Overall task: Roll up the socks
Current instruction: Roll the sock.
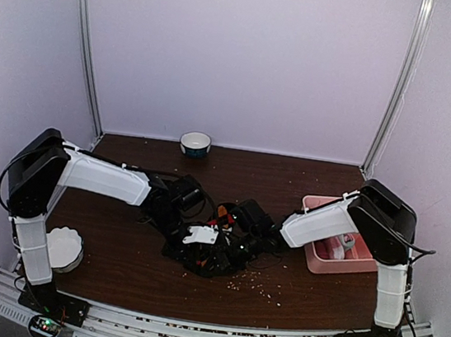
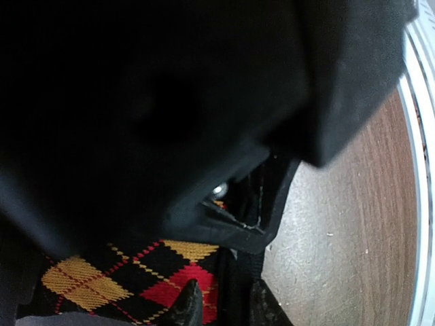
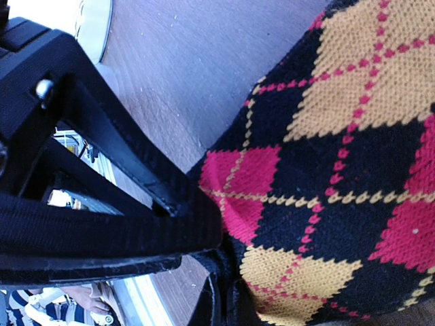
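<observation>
The robot's left gripper is partly open with the cuff between its fingers, next to the right gripper's fingers, so next the left gripper should close to pinch the cuff.
The black argyle sock lies spread out flat in the middle of the table, and both grippers meet over it. In the left wrist view its red and yellow diamonds show at the bottom left. My left gripper is partly open, with a dark fold of the sock's edge between its fingertips. In the right wrist view the sock fills the right side. My right gripper is shut on its black ribbed cuff at the bottom. From above, the left gripper and right gripper almost touch.
A pink tray holding a pale bundle stands at the right, under the right arm. A small bowl sits at the back edge, and a white fluted dish at the front left. Crumbs are scattered in front of the sock.
</observation>
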Robot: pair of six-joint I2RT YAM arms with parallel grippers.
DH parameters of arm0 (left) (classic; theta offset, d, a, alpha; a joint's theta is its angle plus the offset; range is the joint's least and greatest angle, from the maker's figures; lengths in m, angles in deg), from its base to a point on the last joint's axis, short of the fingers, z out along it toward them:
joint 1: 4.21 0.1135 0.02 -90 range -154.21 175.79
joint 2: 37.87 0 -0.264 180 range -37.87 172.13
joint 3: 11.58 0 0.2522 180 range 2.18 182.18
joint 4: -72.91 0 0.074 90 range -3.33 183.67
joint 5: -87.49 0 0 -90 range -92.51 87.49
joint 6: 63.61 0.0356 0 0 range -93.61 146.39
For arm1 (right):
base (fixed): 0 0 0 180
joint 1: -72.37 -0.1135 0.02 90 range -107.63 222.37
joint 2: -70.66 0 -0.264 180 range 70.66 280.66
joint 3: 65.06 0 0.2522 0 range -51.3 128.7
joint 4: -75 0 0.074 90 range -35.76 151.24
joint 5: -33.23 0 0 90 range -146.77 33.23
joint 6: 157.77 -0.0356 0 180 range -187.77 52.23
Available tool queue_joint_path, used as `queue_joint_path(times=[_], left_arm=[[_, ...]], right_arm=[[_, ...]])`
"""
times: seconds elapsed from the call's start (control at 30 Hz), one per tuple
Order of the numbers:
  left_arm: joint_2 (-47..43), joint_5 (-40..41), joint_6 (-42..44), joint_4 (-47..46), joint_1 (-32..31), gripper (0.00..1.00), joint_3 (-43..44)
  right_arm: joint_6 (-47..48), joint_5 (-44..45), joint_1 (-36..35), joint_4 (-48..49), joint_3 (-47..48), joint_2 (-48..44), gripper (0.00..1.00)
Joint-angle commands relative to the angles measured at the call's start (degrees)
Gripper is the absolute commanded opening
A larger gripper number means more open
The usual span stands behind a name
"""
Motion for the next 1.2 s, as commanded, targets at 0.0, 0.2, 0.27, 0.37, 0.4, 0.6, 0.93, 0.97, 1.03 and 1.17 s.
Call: queue_joint_path(times=[0.0,0.2,0.27,0.37,0.4,0.6,0.93,0.97,1.03,1.17], left_arm=[[1.84,-0.77,-1.23,3.71,1.42,0.26,0.76],[2.61,-3.05,0.28,7.86,1.45,0.16,2.35],[2.88,-3.87,0.78,9.8,1.44,0.18,2.87],[3.32,-4.77,1.36,11.13,1.44,0.27,3.38],[3.59,-5.04,1.56,11.55,1.44,0.29,3.64],[6.79,-3.52,0.62,13.08,1.44,0.39,6.27],[11.36,-1.29,-0.03,16.43,1.44,0.02,10.45],[11.8,-1.59,0.17,17.03,1.43,0.02,11.02],[12.58,-1.98,0.38,17.75,1.43,0.01,12.19],[15.12,-4.09,0.48,20.14,1.44,0.03,18.05]], right_arm=[[-1.39,3.51,0.32,-0.29,-2.52,0.58,0.0],[-3.96,3.71,0.36,3.85,-3.58,-0.15,0.0],[-4.5,4.09,0.32,4.91,-3.95,-0.51,0.0],[-5.01,4.12,0.31,5.62,-3.99,-0.55,0.0],[-4.95,4.12,0.36,5.47,-4.01,-0.51,0.0],[-4.59,4.22,0.39,5.66,-4.97,-1.32,0.0],[-4.73,5.32,1.48,7.55,-7.99,-4.0,0.0],[-4.79,5.54,1.6,7.75,-8.29,-4.14,0.0],[-4.76,6.19,1.9,7.72,-8.67,-4.46,0.0],[-4.59,8.15,3.13,7.37,-10.64,-5.88,0.0]])
